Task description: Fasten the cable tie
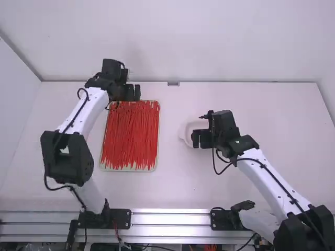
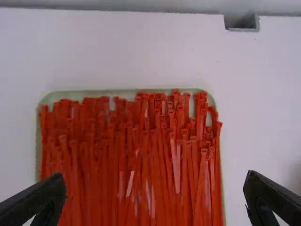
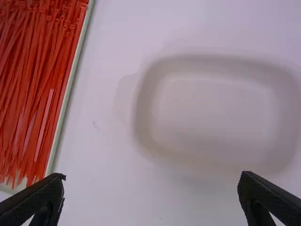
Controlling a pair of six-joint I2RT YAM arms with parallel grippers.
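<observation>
Straight straps (image 1: 130, 138) lie loosely side by side, so a single orange cable tie (image 1: 152, 106) will come free of the heap when I lift its head.
A heap of orange-red cable ties (image 1: 131, 135) lies on a pale green tray (image 1: 155, 168) left of the table's middle. In the left wrist view the ties (image 2: 136, 160) fan across the tray (image 2: 47, 99). My left gripper (image 1: 128, 93) hangs over the tray's far end, open with nothing between its fingers (image 2: 37, 200). My right gripper (image 1: 201, 137) is open above a white shallow dish (image 3: 216, 113), right of the tray. The dish (image 1: 185, 133) looks empty. Ties (image 3: 37, 75) also edge the right wrist view.
A small grey bracket (image 1: 173, 83) sits at the table's far edge, seen too in the left wrist view as the bracket (image 2: 241, 21). Bare white table (image 1: 272, 115) stretches to the right and in front of the tray.
</observation>
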